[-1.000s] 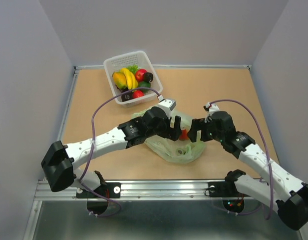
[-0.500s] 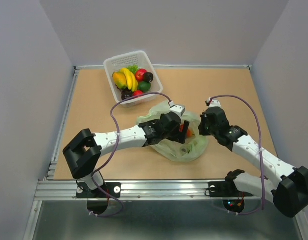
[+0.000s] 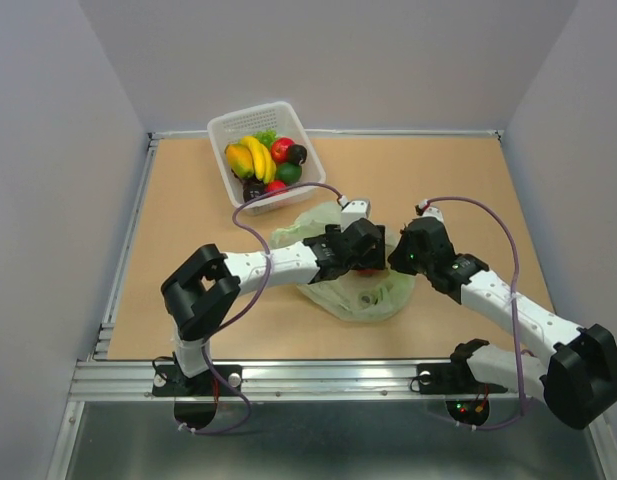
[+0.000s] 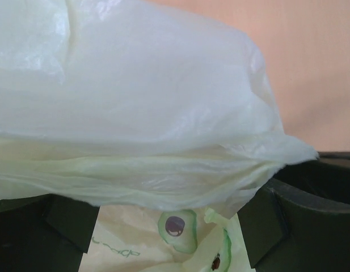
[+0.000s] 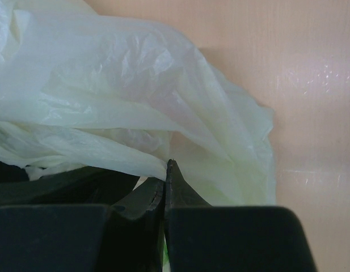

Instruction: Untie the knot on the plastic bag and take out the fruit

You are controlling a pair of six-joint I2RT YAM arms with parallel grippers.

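Note:
My left gripper has the bag's film (image 4: pixel 146 177) hanging over it, so my right gripper should keep the bag's edge still while my left gripper lifts out the red fruit (image 3: pixel 366 271).
The pale green plastic bag (image 3: pixel 350 292) lies crumpled mid-table. My left gripper (image 3: pixel 369 256) is low over its top, jaws open wide. In the left wrist view the plastic bag (image 4: pixel 135 113) drapes across the gap between both dark fingers (image 4: pixel 302 224), with its printed lower layer showing under it. My right gripper (image 3: pixel 395 257) is at the bag's upper right, facing the left one. Its jaws (image 5: pixel 168 168) are shut, with an edge of the bag's film (image 5: pixel 101 113) running into the tips. A speck of red fruit (image 3: pixel 365 269) shows by the left gripper. The knot is hidden.
A white basket (image 3: pixel 224 130) at the back left holds a banana, red, green and dark fruits. Bare tan table (image 3: pixel 458 180) lies to the right and behind the bag. Grey walls close in the table on three sides.
The right gripper went from open to shut and settled at the bag's upper right. The left arm pushed further right over the bag, covering most of the red fruit.

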